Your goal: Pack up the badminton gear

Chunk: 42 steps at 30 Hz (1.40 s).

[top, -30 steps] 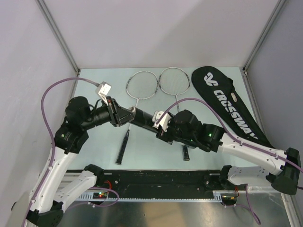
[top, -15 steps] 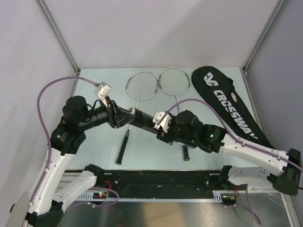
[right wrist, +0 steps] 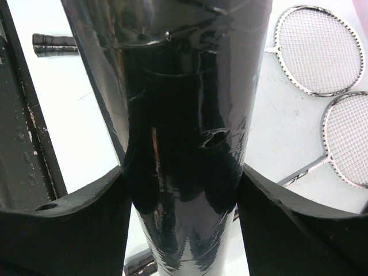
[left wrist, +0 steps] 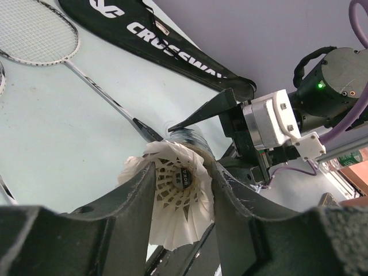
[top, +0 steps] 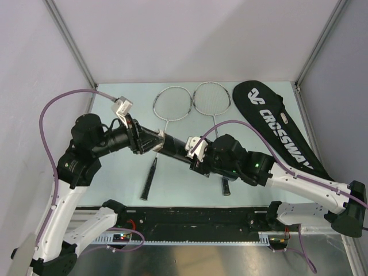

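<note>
My left gripper is to open, then close its fingers and push the shuttlecock deeper inside [left wrist: 182, 178], because the shuttlecock's skirt [left wrist: 183, 208] sticks out of the tube's opening.
A white feather shuttlecock [left wrist: 181, 195] sits between the fingers of my left gripper [left wrist: 183, 172], cork end pointing into the mouth of the black tube [left wrist: 192, 138]. Both fingers touch its skirt. My right gripper [right wrist: 183, 178] is shut around the tube [right wrist: 184, 115] and holds it tilted above the table, mouth up towards the left gripper [top: 155, 141]. From above, the tube [top: 175, 148] spans between both grippers, with the right gripper [top: 192, 154] at its right end. Two silver rackets [top: 171, 103] [top: 211, 96] lie behind. The black CROSSWAY bag [top: 282, 126] lies at the right.
The racket handles [top: 148, 181] [top: 225, 185] reach towards the near edge, below the arms. A black rail [top: 195, 221] runs along the table's front. Grey walls with metal corner posts [top: 72, 46] close in the left, back and right sides.
The left arm has drifted slightly left, while the right arm and the tube have stayed still. The left elbow has swung further out to the left. The tube stays in the right gripper.
</note>
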### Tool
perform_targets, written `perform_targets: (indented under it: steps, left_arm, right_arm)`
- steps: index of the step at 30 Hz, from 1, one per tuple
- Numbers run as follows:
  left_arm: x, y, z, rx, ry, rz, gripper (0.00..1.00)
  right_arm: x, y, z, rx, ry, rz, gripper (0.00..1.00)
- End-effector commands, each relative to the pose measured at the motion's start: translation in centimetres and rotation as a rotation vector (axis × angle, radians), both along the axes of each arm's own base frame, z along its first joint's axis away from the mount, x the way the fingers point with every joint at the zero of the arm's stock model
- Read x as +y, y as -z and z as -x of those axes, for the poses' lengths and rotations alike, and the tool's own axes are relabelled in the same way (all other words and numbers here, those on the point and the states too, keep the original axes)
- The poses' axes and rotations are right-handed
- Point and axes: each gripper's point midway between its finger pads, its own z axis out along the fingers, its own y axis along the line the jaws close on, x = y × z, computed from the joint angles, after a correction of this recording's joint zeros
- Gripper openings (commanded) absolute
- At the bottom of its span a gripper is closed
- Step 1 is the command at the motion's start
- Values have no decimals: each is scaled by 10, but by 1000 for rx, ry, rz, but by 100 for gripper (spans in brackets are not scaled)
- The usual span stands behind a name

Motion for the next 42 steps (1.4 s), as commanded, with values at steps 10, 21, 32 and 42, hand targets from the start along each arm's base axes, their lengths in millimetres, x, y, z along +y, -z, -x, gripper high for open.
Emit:
perform_targets:
  steps: [10, 21, 32, 42]
  left_arm:
    - [6, -11, 6, -69, 3, -37, 58]
    - [4, -8, 8, -57, 25, -46, 21]
    - [-6, 20, 2, 55, 53, -59, 0]
    - [-24, 37, -2, 136, 45, -54, 0]
  right_arm:
    - [8, -33, -1, -56, -17, -87, 32]
    - [11, -29, -2, -49, -16, -80, 31]
    - [21, -38, -9, -84, -18, -121, 30]
    - [32, -49, -19, -116, -2, -176, 29]
